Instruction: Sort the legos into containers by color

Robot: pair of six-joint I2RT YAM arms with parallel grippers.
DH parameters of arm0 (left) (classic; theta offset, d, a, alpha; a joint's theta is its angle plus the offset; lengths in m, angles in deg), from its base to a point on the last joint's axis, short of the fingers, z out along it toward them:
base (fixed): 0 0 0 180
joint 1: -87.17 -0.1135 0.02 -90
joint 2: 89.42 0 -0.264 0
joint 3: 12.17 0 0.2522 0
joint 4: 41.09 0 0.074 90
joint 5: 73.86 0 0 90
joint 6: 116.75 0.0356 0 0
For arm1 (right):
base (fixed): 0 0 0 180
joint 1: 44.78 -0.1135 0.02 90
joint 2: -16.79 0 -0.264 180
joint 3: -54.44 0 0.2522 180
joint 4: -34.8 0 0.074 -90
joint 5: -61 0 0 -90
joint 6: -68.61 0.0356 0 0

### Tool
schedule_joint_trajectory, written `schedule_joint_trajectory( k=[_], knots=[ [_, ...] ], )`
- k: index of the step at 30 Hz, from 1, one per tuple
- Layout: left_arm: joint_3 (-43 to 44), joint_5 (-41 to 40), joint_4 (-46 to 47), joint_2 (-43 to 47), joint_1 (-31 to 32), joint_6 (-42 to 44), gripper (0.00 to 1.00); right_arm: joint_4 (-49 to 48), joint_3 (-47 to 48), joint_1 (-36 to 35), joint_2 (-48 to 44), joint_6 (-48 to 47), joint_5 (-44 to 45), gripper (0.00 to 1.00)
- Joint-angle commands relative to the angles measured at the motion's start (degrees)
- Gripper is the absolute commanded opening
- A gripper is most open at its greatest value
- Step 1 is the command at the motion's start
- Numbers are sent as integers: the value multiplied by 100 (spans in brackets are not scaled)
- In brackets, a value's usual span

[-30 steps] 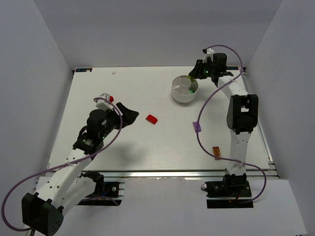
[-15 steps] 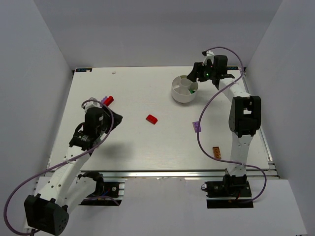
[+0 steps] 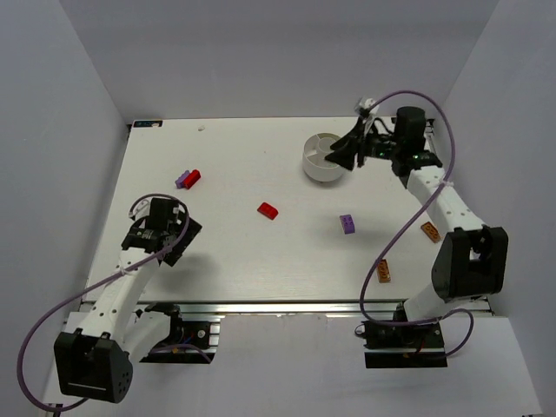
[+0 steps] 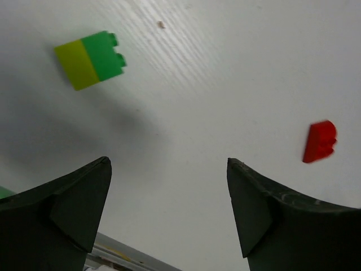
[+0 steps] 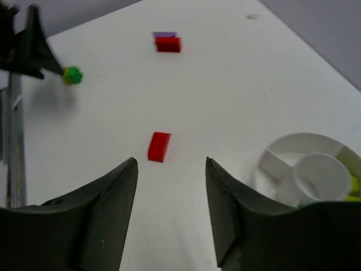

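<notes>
The green and yellow-green brick (image 4: 90, 60) is far from the round white dish (image 3: 320, 165), so next I grab it with my left gripper and bring it to my right gripper.
The round white dish (image 3: 314, 156) stands at the back right; it also shows in the right wrist view (image 5: 293, 140), with a yellow-green piece (image 5: 354, 185) in one wedge. My right gripper (image 3: 344, 158) (image 5: 170, 161) is open and empty, just right of the dish. My left gripper (image 3: 180, 241) (image 4: 168, 164) is open and empty above the table at the near left. A green and yellow-green brick (image 4: 90, 59) (image 5: 72, 74) lies just ahead of it. A red brick (image 3: 268, 210) (image 4: 318, 141) (image 5: 158, 146) lies mid-table.
A red brick (image 3: 193, 176) (image 5: 168, 44) and a purple brick (image 3: 182, 181) (image 5: 164, 34) touch at the left. Another purple brick (image 3: 347, 223) lies right of centre. Two orange bricks (image 3: 430, 231) (image 3: 382, 271) lie near the right arm. The table's front rail shows in the left wrist view (image 4: 121, 255).
My left arm has drawn back toward the near left, uncovering the red and purple pair. My right arm has swung out to the right, its gripper now beside the dish, uncovering an orange brick.
</notes>
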Motion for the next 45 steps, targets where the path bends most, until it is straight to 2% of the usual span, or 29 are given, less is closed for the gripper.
schedule_joint_trajectory(
  k=[1,3,7,9,12,15,19,20,27,29,33,38,45],
  knots=[
    [174,-146,-404,-224,-336,225,93,438,-463,-413,-314,-468,-452,59],
    [226,-23,-333,-523,-625,428,93,578,-701,-571,-430,-468,-382,62],
    [332,92,-289,-1094,-882,851,94,579,-974,-642,-649,-397,-321,62],
    [411,-39,-420,-1392,-1154,773,94,579,-1027,-634,-693,-362,-242,62],
    [517,-163,-640,-1622,-1181,606,94,561,-1053,-642,-711,-309,-127,61],
    [455,-251,-369,-1588,-1198,579,93,491,-1114,-634,-720,-213,-127,61],
    [473,-365,-166,-1780,-1251,894,81,430,-1132,-642,-703,-134,-162,61],
    [534,-374,-157,-1920,-1242,991,71,412,-1132,-642,-694,-116,-162,61],
    [631,-128,-437,-2132,-1242,1554,40,333,-1176,-634,-694,-81,-145,61],
    [605,-49,-464,-2141,-1251,1695,40,315,-1194,-642,-685,-55,-127,61],
    [535,-216,-482,-2369,-1251,1827,55,289,-1133,-642,-641,-37,-118,61],
    [587,-444,-315,-2642,-1242,2002,69,289,-1106,-634,-615,-37,-101,61],
    [938,-725,-60,-3099,-1242,2441,73,341,-1159,-625,-694,-63,-30,61]
  ],
)
